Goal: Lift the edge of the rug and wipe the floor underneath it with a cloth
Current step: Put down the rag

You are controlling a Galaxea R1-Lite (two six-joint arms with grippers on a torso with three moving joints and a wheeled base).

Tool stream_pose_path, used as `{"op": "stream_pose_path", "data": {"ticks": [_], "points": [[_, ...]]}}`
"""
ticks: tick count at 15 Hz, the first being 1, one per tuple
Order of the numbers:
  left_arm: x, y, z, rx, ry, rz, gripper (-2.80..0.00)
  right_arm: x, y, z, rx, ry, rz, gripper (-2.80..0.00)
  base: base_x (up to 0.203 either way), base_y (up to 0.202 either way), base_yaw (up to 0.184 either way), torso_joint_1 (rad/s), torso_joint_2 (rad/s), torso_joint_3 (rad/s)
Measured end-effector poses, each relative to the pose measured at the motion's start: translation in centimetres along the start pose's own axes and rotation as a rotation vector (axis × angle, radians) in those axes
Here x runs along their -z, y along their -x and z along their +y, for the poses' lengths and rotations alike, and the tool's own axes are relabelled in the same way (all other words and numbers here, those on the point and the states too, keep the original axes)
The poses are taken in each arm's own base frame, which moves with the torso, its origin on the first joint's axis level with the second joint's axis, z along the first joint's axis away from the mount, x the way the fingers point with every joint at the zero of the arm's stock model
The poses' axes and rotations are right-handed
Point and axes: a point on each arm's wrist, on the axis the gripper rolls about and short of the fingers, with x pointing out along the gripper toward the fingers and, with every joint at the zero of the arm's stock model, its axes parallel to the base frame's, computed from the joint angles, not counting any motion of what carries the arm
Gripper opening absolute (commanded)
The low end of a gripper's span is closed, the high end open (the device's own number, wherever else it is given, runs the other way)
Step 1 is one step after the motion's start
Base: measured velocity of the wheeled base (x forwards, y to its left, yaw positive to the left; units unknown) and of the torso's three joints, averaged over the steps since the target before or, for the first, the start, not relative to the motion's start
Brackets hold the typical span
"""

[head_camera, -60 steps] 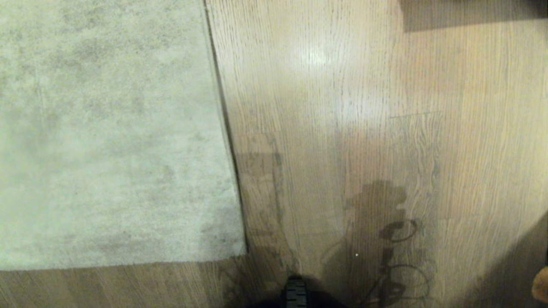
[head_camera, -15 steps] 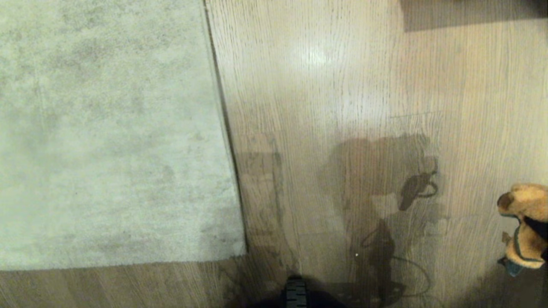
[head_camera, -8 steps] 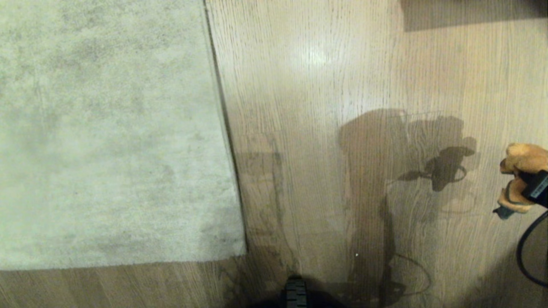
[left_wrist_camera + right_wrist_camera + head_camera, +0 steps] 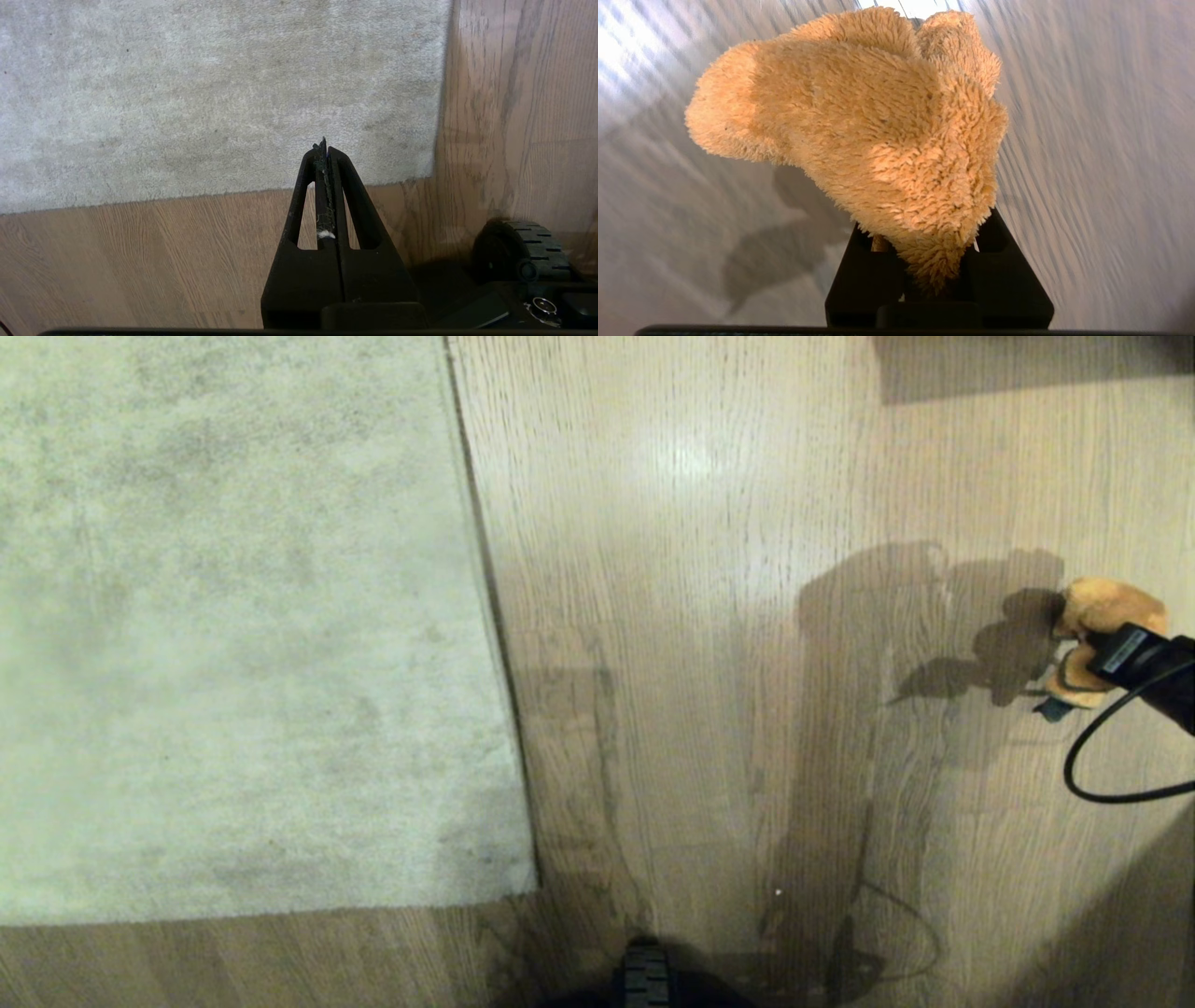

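Observation:
The orange cloth (image 4: pixel 1115 603) hangs above open floor (image 4: pixel 1028 637), clear of the rug edge, so my right gripper should now lower it until it touches the floor, then let go.
The pale grey rug (image 4: pixel 233 616) lies flat at the left of the head view, and its rug edge (image 4: pixel 485 616) runs beside the bare wood floor (image 4: pixel 700 616). At the far right, my right gripper (image 4: pixel 1097 649) is shut on the fuzzy orange cloth (image 4: pixel 1106 607) and holds it above the floor, well away from the rug. In the right wrist view the cloth (image 4: pixel 878 126) bulges out of the jaws and hides the fingertips. My left gripper (image 4: pixel 325 149) is shut and holds nothing; it hangs over the rug's near corner (image 4: pixel 420 168).
A dark shape (image 4: pixel 1027 364) lies across the far right of the floor. A black cable (image 4: pixel 1092 775) loops under the right arm. The robot's base (image 4: pixel 644 980) shows at the near edge, and its wheel (image 4: pixel 523 247) is in the left wrist view.
The right gripper with the cloth has come in from the lower right corner and moved farther out along the right side. Its shadow has followed. The rug and the left arm are unchanged.

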Motion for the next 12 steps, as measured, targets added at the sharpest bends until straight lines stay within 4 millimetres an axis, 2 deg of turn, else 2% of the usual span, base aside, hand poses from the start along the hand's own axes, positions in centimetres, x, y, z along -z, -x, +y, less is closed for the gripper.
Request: {"op": "stream_pose_path", "data": {"ticks": [3,7,8,12], "points": [[0.0,0.0,0.0,0.000,0.000,0.000,-2.80,-0.6,-2.3,-0.2,-0.014,0.001,-0.024,-2.80,0.000,0.000,0.000,0.000,0.00,0.000],[0.0,0.0,0.0,0.000,0.000,0.000,-2.80,-0.3,-3.5,-0.5,-0.032,0.001,-0.009,-2.80,0.000,0.000,0.000,0.000,0.00,0.000],[0.0,0.0,0.0,0.000,0.000,0.000,-2.80,-0.2,-3.6,-0.6,-0.031,0.000,-0.008,0.00,0.000,0.000,0.000,0.000,0.00,0.000],[0.0,0.0,0.0,0.000,0.001,0.000,-2.80,0.1,-3.9,-0.7,-0.028,0.000,0.001,0.00,0.000,0.000,0.000,0.000,0.00,0.000]]}}
